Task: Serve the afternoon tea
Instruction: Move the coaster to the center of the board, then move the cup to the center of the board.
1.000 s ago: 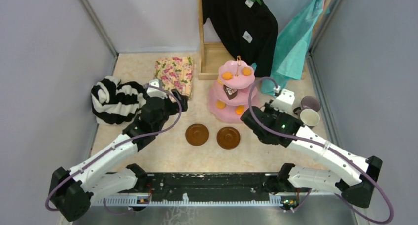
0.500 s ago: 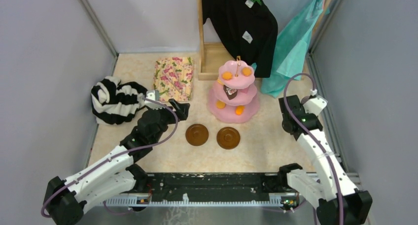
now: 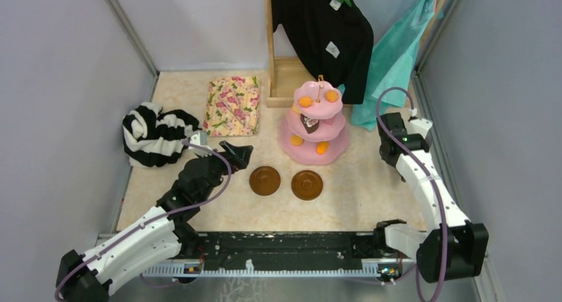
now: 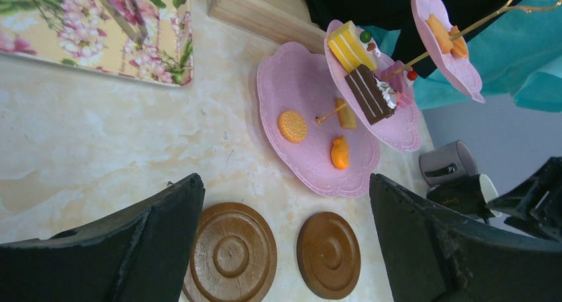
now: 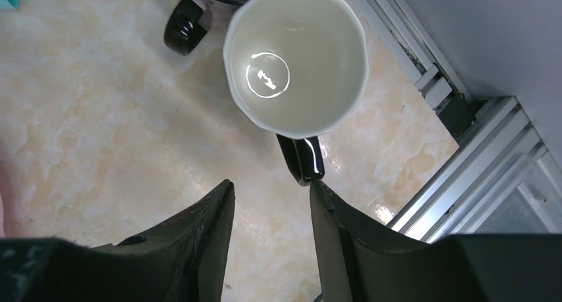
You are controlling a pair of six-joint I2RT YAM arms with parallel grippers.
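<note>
My open right gripper is facing the cream mug's clear rim (image 5: pixel 248 110) beside its black handle. I should go closer next until my fingers straddle that rim, then close.
The pink three-tier cake stand (image 3: pixel 313 126) carries small toy pastries, among them an orange biscuit (image 4: pixel 292 126) and a brown cake slice (image 4: pixel 370 93). Two round brown saucers (image 3: pixel 265 181) (image 3: pixel 307 185) lie side by side in front of it. My left gripper (image 3: pixel 238 153) hovers open just left of them, framing both saucers (image 4: pixel 233 252) (image 4: pixel 329 254). My right gripper (image 5: pixel 272 186) is open over bare table, just short of the cream mug (image 5: pixel 295 57); the mug's black handle (image 5: pixel 301 157) ends at one fingertip. Behind it the lilac mug (image 4: pixel 449 163) stands. My right arm hides both mugs from above.
A black-and-white striped garment (image 3: pixel 156 133) lies at the left wall, with a floral cloth (image 3: pixel 233 105) behind the left gripper. Dark and teal clothes (image 3: pixel 371 50) hang on a wooden stand (image 3: pixel 285 83) at the back. An aluminium rail (image 5: pixel 457 169) runs right beside the cream mug.
My right arm has swung from in front of the cake stand to the right wall, over the mugs, and its jaws have spread wider. My left arm has drawn back off the floral cloth.
</note>
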